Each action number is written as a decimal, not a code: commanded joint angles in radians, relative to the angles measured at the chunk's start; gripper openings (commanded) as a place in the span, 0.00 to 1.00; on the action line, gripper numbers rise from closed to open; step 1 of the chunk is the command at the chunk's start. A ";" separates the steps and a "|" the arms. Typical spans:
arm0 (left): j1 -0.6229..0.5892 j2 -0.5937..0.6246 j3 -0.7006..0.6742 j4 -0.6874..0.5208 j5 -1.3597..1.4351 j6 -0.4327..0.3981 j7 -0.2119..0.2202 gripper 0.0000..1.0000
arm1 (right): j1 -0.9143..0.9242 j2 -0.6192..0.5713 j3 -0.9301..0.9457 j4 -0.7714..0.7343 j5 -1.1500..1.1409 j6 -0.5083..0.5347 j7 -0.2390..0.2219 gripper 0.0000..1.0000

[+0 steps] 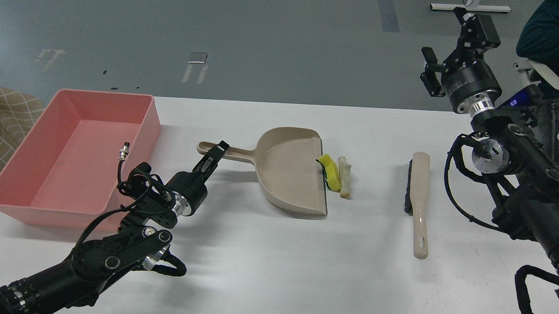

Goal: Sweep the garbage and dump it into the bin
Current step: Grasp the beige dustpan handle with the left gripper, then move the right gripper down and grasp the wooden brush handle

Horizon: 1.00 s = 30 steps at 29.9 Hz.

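The white bread slice is close behind the yellow sponge at the dustpan's edge. Both will slide into the dustpan when I sweep, the sponge first.
The yellow sponge with dark green backing lies against the lip of the beige dustpan at mid-table. The white bread slice lies right beside it, on the table. The pink bin stands at the far left and holds nothing. My left gripper is down at the dustpan's handle; its dark fingers cannot be told apart. My right gripper is raised at the upper right, open and empty, far from the table.
A beige hand brush with dark bristles lies on the table to the right of the garbage. A person sits at the far right edge. Beige checked fabric shows beyond the bin's left side.
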 commanded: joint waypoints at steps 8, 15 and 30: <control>-0.005 0.003 -0.003 -0.001 -0.002 -0.002 -0.003 0.00 | 0.003 -0.443 -0.439 0.327 -0.003 0.002 -0.066 1.00; -0.006 0.002 -0.002 -0.001 -0.011 -0.003 -0.005 0.00 | 0.001 -0.730 -0.656 0.590 -0.019 0.005 -0.126 1.00; -0.006 -0.003 -0.002 -0.005 -0.011 -0.002 -0.005 0.00 | -0.035 -0.905 -0.918 0.791 -0.312 0.008 -0.160 1.00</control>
